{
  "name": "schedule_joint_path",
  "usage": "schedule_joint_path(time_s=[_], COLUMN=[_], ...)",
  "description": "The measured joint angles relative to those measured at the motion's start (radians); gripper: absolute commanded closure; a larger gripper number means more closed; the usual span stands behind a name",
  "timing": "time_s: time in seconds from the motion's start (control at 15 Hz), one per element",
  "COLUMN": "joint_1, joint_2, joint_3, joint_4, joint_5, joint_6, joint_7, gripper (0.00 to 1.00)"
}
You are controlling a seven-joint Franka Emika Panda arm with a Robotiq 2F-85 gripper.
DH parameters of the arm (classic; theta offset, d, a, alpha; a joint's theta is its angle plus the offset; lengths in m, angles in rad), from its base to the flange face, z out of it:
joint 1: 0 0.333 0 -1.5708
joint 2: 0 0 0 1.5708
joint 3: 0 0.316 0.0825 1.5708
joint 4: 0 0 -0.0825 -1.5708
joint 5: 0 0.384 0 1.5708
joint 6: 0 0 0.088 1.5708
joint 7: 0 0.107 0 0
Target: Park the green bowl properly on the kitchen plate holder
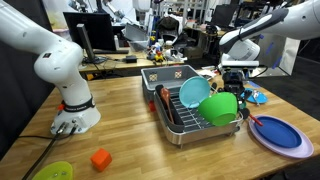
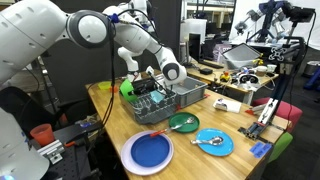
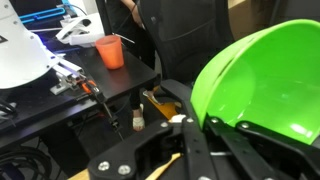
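The green bowl (image 1: 218, 108) leans too far over the near end of the kitchen plate holder, so my gripper needs to tip the bowl back and put it on the wires (image 1: 189, 117).
The green bowl (image 1: 221, 108) is tilted on its side over the near end of the kitchen plate holder (image 1: 180, 128), next to a teal dish (image 1: 192, 92) that stands on edge in the rack. My gripper (image 1: 231, 86) reaches in nearly level from the side and is shut on the bowl's rim. In the wrist view the bowl (image 3: 270, 85) fills the right side, with its rim between my dark fingers (image 3: 215, 132). In an exterior view the bowl (image 2: 128, 88) peeks out behind my gripper (image 2: 150, 86) at the rack's (image 2: 172, 100) far end. Whether the bowl touches the rack wires is hidden.
A dark blue plate (image 1: 278, 133) lies beside the rack. An orange cube (image 1: 100, 158) and a yellow-green plate (image 1: 52, 171) lie at the table's front. In an exterior view, a blue plate (image 2: 148, 152), a small green plate (image 2: 183, 123) and a light-blue plate (image 2: 213, 142) lie near the table edge.
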Motion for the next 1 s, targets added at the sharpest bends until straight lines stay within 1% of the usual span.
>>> schedule_joint_path(time_s=[0.2, 0.33, 0.6, 1.0], joint_1=[0.002, 0.004, 0.011, 0.013], joint_2=[0.04, 0.071, 0.13, 0.176], joint_3=[0.001, 0.001, 0.001, 0.001], joint_4=[0.041, 0.077, 0.171, 0.3], joint_5=[-0.011, -0.013, -0.012, -0.012], joint_6=[-0.121, -0.168, -0.197, -0.204], joint_7=[0.0, 0.0, 0.014, 0.077], gripper=[0.99, 0.99, 0.99, 0.99])
